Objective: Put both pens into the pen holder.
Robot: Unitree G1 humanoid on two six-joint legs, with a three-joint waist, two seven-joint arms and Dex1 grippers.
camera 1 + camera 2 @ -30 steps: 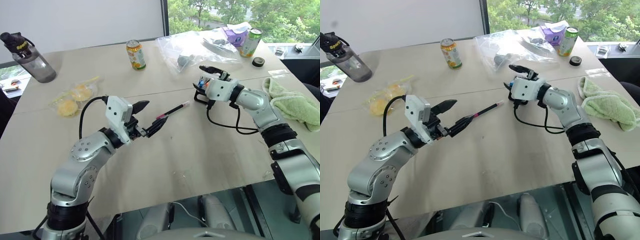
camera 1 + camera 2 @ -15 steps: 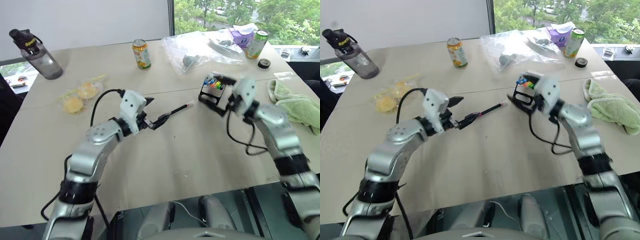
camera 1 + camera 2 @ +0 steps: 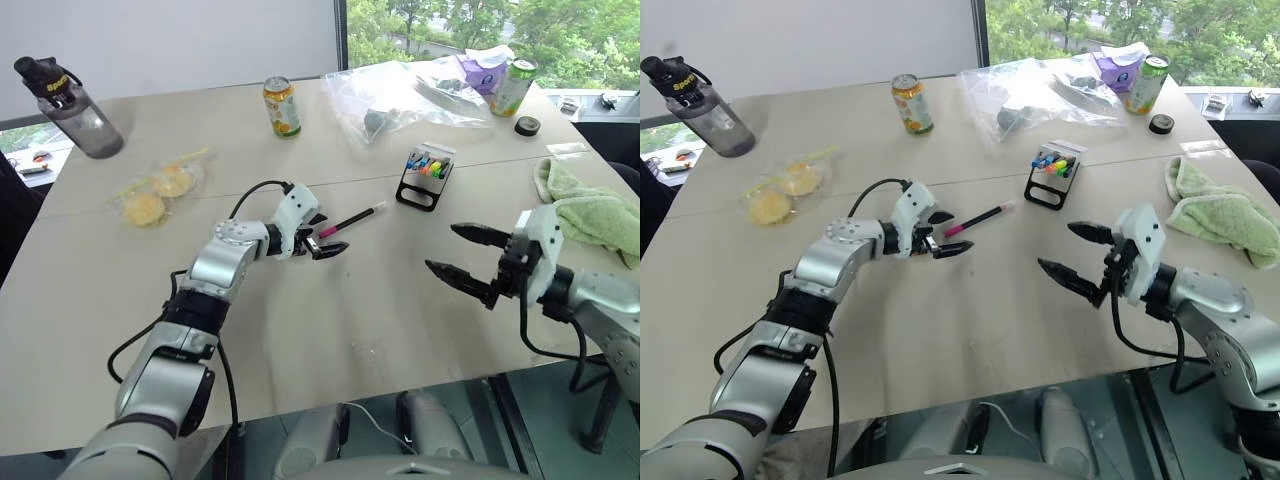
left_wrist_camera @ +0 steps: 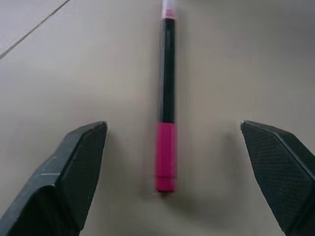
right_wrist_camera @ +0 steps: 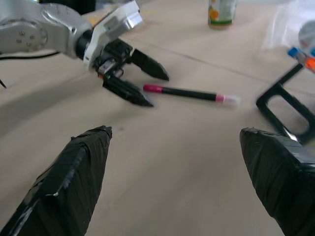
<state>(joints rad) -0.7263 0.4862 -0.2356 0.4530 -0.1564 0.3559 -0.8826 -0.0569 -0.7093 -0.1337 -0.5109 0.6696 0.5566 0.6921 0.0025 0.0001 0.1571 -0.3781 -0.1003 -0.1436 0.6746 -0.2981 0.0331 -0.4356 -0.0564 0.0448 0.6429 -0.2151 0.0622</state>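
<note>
Next, I take the pen's far end [image 3: 379,207] with my right gripper in a handover, because my left gripper straddles the pen's near magenta end [image 3: 328,231], away from the pen holder.
A black pen [image 3: 350,218] with magenta-pink ends lies flat on the table, its far end pointing toward the pen holder [image 3: 420,180]. The holder is a small black stand with a looped base and bright marker caps, a light-blue one among them. My left gripper [image 3: 330,238] is open and low over the table, its fingers to either side of the pen's near magenta end [image 4: 166,157] without touching it. My right gripper [image 3: 445,249] hangs open and holds nothing, nearer me than the holder and well apart from it.
A clear plastic bag [image 3: 400,95], an orange can [image 3: 283,107], a green can [image 3: 510,85] and a tape roll [image 3: 528,125] stand at the back. A dark water bottle [image 3: 70,110] and bagged yellow food [image 3: 150,195] are on the left. A green towel [image 3: 590,215] lies at the right.
My left gripper has moved forward and down to the pen's near end. My right gripper has drawn back from the pen holder toward the table's near edge and rolled over.
</note>
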